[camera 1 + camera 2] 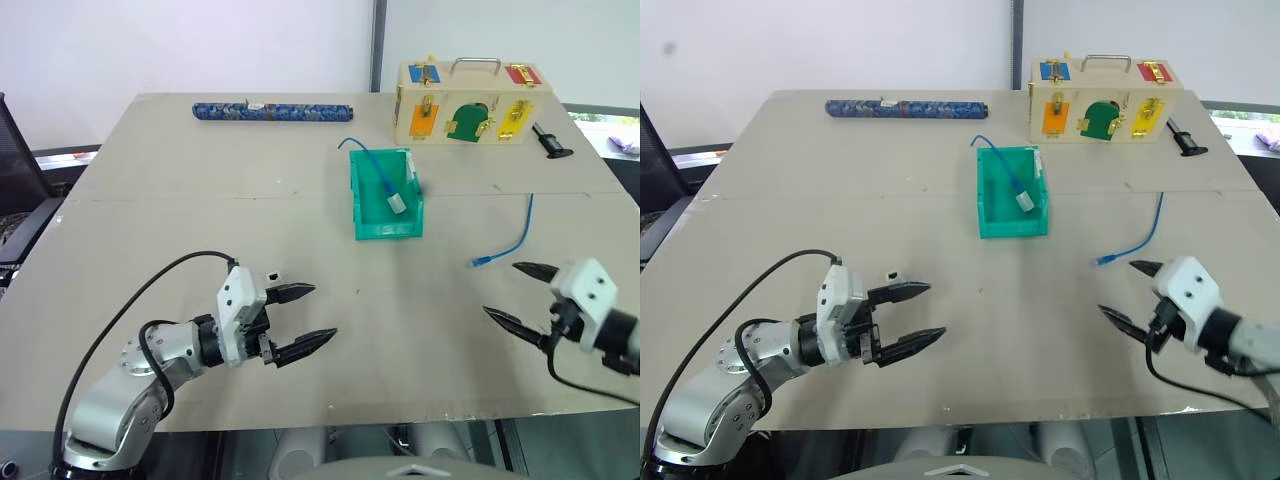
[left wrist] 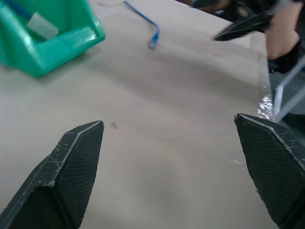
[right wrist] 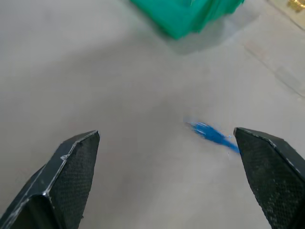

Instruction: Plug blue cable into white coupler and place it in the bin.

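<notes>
I expect the short blue cable to poke its tail (image 1: 531, 205) out in an arc when I lift it by the plug, since it keeps one smooth, open curve (image 1: 522, 238).
The blue cable (image 1: 518, 232) lies curved on the table at the right, its plug end (image 1: 480, 262) pointing toward the middle. My right gripper (image 1: 500, 288) hovers open just in front of that plug, and the plug (image 3: 212, 134) shows between its fingers in the right wrist view. The white coupler (image 1: 275, 275) is a tiny cube on the table beside the upper finger of my left gripper (image 1: 324, 311), which is open and empty. The teal bin (image 1: 385, 230) stands mid-table, farther back, holding a second blue cable with a pale block (image 1: 397, 202).
A wooden box with coloured latched doors (image 1: 470, 103) stands at the back right, with a black tool (image 1: 549, 142) beside it. A long blue patterned roll (image 1: 272, 111) lies at the back left. The table's front edge runs just below both grippers.
</notes>
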### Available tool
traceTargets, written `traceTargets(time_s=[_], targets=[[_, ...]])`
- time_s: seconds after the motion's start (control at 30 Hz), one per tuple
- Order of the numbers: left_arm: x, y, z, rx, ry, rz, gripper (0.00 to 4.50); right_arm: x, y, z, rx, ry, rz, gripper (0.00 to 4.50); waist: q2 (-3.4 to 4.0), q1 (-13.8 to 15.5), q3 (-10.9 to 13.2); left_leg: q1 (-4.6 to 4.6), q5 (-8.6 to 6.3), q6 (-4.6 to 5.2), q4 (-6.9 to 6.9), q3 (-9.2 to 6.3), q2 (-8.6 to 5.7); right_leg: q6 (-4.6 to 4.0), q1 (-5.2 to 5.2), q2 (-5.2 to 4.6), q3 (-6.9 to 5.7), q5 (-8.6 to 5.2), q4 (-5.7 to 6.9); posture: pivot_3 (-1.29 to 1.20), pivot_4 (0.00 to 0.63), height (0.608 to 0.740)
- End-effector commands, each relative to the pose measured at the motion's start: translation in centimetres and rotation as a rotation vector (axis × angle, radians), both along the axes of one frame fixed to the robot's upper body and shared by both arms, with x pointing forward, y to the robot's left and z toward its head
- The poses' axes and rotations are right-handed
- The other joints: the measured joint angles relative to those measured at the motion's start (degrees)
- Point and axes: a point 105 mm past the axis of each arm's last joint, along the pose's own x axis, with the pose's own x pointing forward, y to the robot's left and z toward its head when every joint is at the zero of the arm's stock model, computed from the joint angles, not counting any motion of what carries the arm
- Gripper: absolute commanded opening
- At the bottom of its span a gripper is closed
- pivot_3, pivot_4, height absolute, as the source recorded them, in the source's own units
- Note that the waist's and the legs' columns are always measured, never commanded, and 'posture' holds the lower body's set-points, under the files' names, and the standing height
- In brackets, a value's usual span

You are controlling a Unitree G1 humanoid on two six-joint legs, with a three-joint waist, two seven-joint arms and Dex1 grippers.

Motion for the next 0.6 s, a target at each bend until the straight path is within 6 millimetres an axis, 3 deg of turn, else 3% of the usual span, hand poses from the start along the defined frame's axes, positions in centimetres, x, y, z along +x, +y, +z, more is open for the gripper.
traceTargets(time_s=[0.03, 0.17, 0.33, 0.47, 0.57, 0.6], targets=[[-0.8, -0.9, 0.7, 0.028, -0.068, -0.09, 4.5, 2.5, -0.7, 0.3, -0.109, 0.044, 0.074, 4.46, -0.03, -0.3, 0.0, 0.03, 0.0, 0.0, 0.01, 0.01, 0.0, 0.05, 0.02, 0.01, 0.0, -0.03, 0.0, 0.0, 0.15, 0.74], [-0.5, -0.9, 0.6, 0.035, -0.093, -0.105, 4.5, 4.9, -0.6, 0.1, -0.199, 0.102, 0.182, 3.21, -0.01, -0.3, 0.1, 0.05, 0.0, 0.0, 0.0, 0.03, 0.03, 0.02, 0.01, 0.04, 0.02, -0.01, 0.0, 0.0, 0.15, 0.74], [-0.3, -1.0, 0.8, 0.027, -0.112, -0.095, 4.5, 8.1, -0.5, -0.9, -0.274, 0.171, 0.225, 3.21, 0.07, -0.3, 0.2, -0.02, 0.0, 0.0, -0.01, 0.07, 0.06, -0.17, -0.02, 0.04, 0.01, 0.12, -0.03, 0.0, 0.15, 0.74], [-0.4, -0.9, 0.8, 0.023, -0.119, -0.08, 4.5, 9.3, -0.4, -1.5, -0.292, 0.219, 0.238, 3.21, 0.08, -0.2, 0.2, -0.05, 0.0, 0.0, -0.01, 0.07, 0.05, -0.18, -0.03, 0.02, 0.01, 0.13, -0.03, 0.0, 0.15, 0.74], [-0.4, -0.9, 0.8, 0.019, -0.121, -0.065, 4.5, 9.5, -0.4, -2.1, -0.309, 0.258, 0.257, 2.32, 0.09, -0.1, 0.2, -0.05, 0.0, 0.0, -0.01, 0.04, 0.05, -0.09, -0.03, 0.01, 0.0, 0.19, -0.02, 0.0, 0.15, 0.74], [-0.4, -0.8, 0.7, 0.018, -0.121, -0.061, 4.5, 9.5, -0.3, -2.2, -0.301, 0.269, 0.26, 1.77, 0.1, -0.1, 0.2, -0.05, 0.0, 0.0, -0.01, 0.04, 0.05, -0.09, -0.03, 0.01, -0.01, 0.19, -0.02, 0.0, 0.15, 0.74]])
